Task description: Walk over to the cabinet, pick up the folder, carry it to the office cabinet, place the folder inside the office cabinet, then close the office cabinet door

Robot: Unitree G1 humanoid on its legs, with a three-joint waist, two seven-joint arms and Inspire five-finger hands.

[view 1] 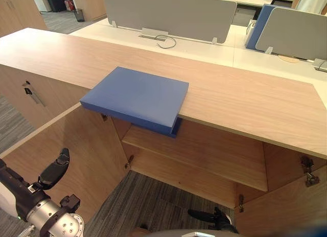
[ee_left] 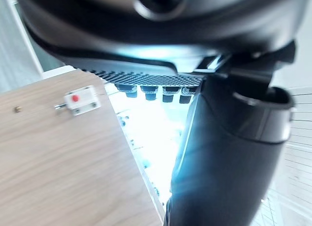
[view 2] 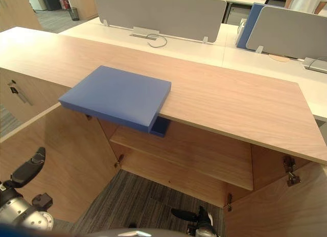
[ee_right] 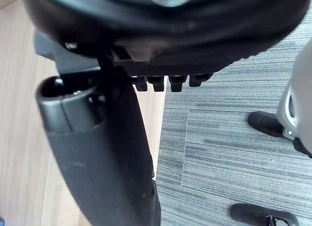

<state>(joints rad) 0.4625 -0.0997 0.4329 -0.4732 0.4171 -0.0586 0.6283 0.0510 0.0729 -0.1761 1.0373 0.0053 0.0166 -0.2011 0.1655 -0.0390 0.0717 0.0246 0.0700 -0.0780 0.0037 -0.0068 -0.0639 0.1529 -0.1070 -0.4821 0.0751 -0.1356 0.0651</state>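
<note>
My gripper is going to lift the blue folder (view 1: 137,95), and I will then expect another folder hidden behind, because a blue corner (view 1: 175,128) peeks out over the inner shelf.
A blue folder (view 1: 135,96) lies flat on the wooden cabinet top (view 1: 245,99), its near edge hanging out over the front. Below it the office cabinet stands with both doors swung out, a left door (view 1: 76,145) and a right door (view 1: 286,206), and an inner shelf (view 1: 204,155) with another blue folder on it. My left hand (view 1: 55,169) hangs low in front of the left door, open and holding nothing; its wrist view shows the thumb (ee_left: 229,153) beside the door's latch (ee_left: 78,100). My right hand (view 1: 210,216) is low over the carpet, open and apart from the folder.
Grey desk dividers (view 1: 168,15) stand on white desks behind the cabinet. A closed door with a key (view 1: 30,91) is to the left of the open compartment. Grey carpet (view 1: 148,201) lies before the cabinet.
</note>
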